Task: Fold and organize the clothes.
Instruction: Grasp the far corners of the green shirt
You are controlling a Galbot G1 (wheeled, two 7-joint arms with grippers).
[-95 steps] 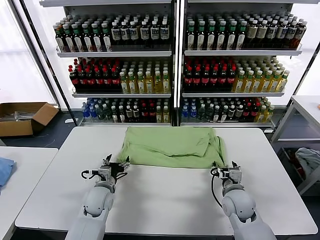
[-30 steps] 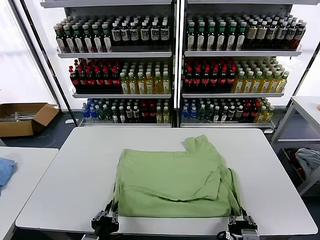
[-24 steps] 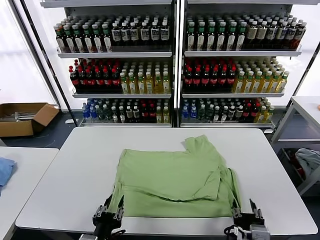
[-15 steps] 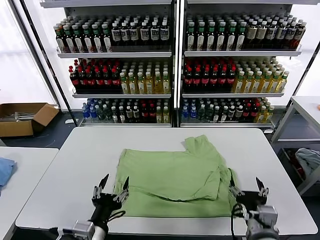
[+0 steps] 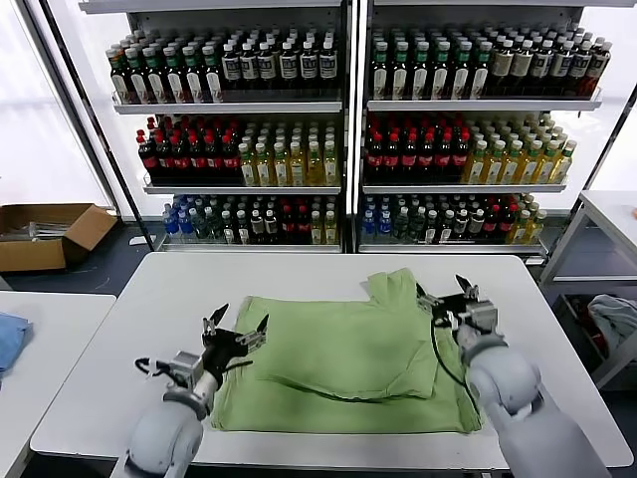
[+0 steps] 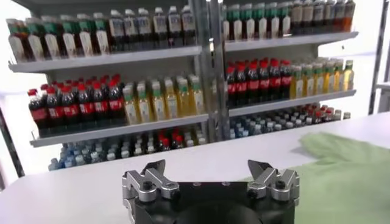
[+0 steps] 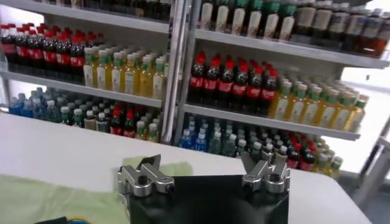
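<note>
The shirt's wide near edge lies flat. I expect its far part to fold over while that edge stays put when I draw the shirt's far corners in.
A light green shirt lies folded into a rough rectangle on the white table, with one sleeve sticking out at the far edge. My left gripper is open and empty, raised over the shirt's far-left part. My right gripper is open and empty, raised by the shirt's far-right corner near the sleeve. The shirt shows at the edge of the left wrist view and of the right wrist view. No collar, buttons or print show.
Shelves of bottles stand behind the table. A second white table with a blue cloth is at the left, a cardboard box on the floor behind it. Another table with cloth beneath stands at the right.
Both grippers dragged the shirt's near edge toward the near side, let go and opened. They have since risen and moved away from the near edge, over the shirt's left part and far-right corner.
</note>
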